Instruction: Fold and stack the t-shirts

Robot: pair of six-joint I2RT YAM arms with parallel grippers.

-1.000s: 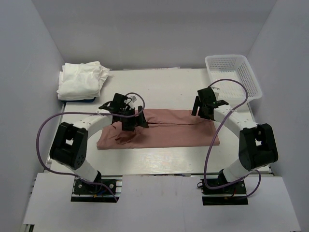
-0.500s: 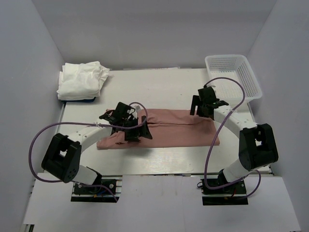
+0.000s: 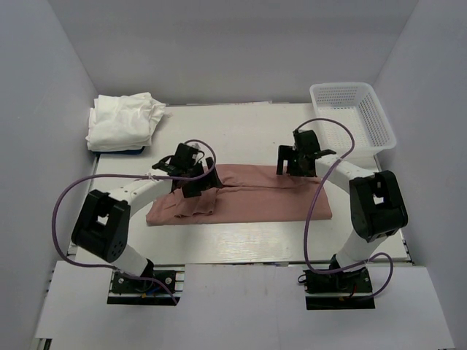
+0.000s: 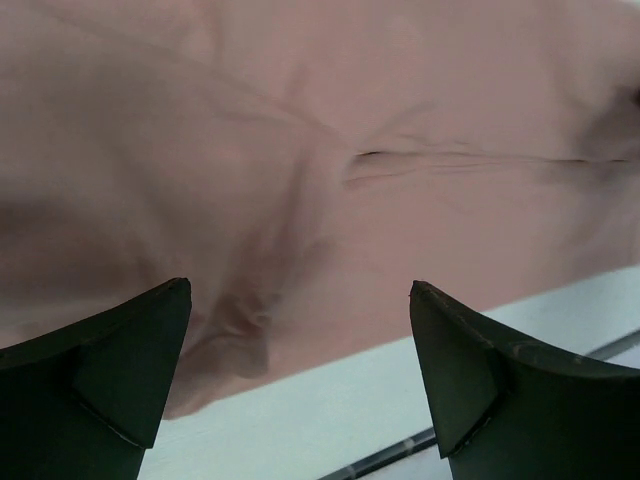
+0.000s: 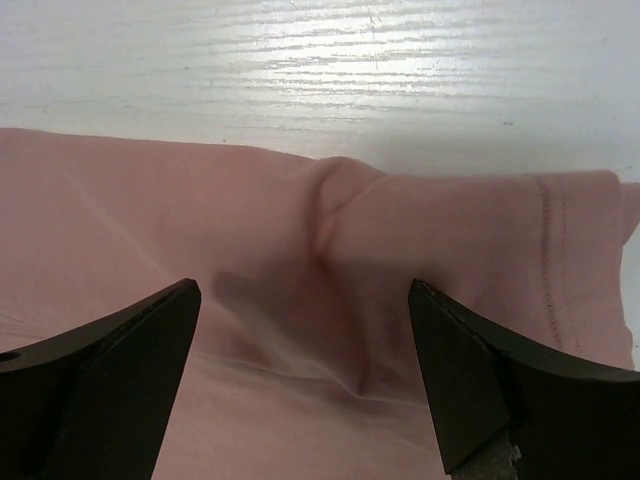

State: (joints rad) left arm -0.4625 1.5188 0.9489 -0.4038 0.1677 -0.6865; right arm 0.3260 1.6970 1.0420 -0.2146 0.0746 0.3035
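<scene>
The dusty-pink t-shirt [image 3: 257,198] lies crosswise in a long strip. Next, my left gripper swings the t-shirt's collar end [image 3: 165,209] around toward the back wall before it folds the strip shorter.
The dusty-pink t-shirt [image 3: 255,197] lies on the table as a long strip folded lengthwise, with no print showing. My left gripper [image 3: 194,182] hovers over its left part, open and empty. In the left wrist view [image 4: 300,288] the pink cloth [image 4: 330,150] and its near edge lie between my spread fingers. My right gripper [image 3: 290,162] is over the strip's far edge toward the right, open and empty. In the right wrist view [image 5: 305,286] a wrinkled fold of the shirt [image 5: 330,260] lies below it. White folded t-shirts [image 3: 122,121] are stacked at the back left.
A white mesh basket [image 3: 353,114] stands at the back right corner. The white stack rests on something dark blue [image 3: 124,151]. Grey walls close in the table on three sides. Purple cables loop from both arms.
My left gripper dipped toward the near edge of the shirt and came back a little to the left. My right gripper moved left along the shirt's far edge. The strip's left end looks flatter.
</scene>
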